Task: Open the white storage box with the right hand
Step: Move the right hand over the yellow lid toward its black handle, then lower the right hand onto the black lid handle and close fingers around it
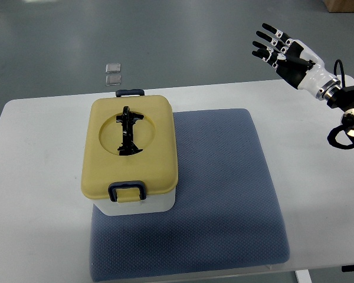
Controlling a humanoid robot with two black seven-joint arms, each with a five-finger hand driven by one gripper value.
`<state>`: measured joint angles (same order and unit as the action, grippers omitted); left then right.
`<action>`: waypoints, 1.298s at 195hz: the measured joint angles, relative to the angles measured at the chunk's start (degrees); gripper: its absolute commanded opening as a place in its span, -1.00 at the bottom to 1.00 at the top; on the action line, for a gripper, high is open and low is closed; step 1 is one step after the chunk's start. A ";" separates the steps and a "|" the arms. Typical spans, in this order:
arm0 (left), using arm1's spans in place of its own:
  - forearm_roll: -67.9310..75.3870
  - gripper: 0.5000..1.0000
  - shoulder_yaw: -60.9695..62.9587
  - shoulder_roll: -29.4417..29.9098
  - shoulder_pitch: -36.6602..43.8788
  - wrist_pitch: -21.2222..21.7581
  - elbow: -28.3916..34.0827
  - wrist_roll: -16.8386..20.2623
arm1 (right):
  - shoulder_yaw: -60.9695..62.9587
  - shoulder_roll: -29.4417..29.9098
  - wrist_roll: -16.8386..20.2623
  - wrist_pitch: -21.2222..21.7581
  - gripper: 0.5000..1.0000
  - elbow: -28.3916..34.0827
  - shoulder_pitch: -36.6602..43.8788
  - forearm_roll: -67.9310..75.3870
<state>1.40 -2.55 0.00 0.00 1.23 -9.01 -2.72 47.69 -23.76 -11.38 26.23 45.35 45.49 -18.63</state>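
Dark blue latches [127, 190] are at the near and far ends. The pale yellow lid [130, 144] will come off in one piece, with the latches attached, when I lift it.
A white storage box [143, 204] with a pale yellow lid [130, 147] stands on the left part of a blue mat [218, 194]. The lid is down, a black folding handle [128, 131] lies flat in its round recess, and dark blue latches sit at the near [127, 190] and far [130, 92] ends. My right hand [275, 46] hovers high at the upper right, beyond the table's far edge, fingers spread and holding nothing, well away from the box. The left arm is out of view but for a dark sliver at the left edge.
The white table [41, 153] carries the mat and box. Two small clear squares [112, 73] lie on the grey floor beyond the far edge. A brown box corner [347, 5] shows at the top right. Bare mat stretches right of the box.
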 measured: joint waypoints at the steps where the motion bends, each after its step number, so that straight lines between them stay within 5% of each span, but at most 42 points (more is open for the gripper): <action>1: 0.00 1.00 0.00 0.00 0.00 0.00 0.00 0.00 | -0.37 -0.11 -0.05 0.04 0.70 0.02 0.24 0.00; 47: 0.00 1.00 0.00 0.00 0.00 0.00 0.00 -0.01 | -16.61 -3.27 -3.99 0.92 0.70 2.32 11.65 -1.57; 108: 0.00 1.00 0.00 0.00 0.00 0.00 0.02 0.00 | -20.51 -2.23 -5.47 1.54 0.70 5.35 19.04 -14.71; 144: 0.00 1.00 0.00 0.00 0.00 0.00 0.02 0.00 | -35.08 -2.39 -12.31 1.35 0.70 6.43 28.67 -16.87; 189: 0.01 1.00 0.00 0.00 0.01 0.00 0.03 0.00 | -56.45 -1.42 -21.00 -5.47 0.70 11.33 43.99 -16.96; 253: 0.01 1.00 0.00 0.00 0.00 0.00 0.01 0.00 | -68.36 6.25 -22.59 -11.18 0.70 14.64 56.05 -19.13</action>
<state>1.41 -2.55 0.00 0.00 1.23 -9.00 -2.72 -20.67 -17.51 -33.97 15.05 59.99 101.54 -37.77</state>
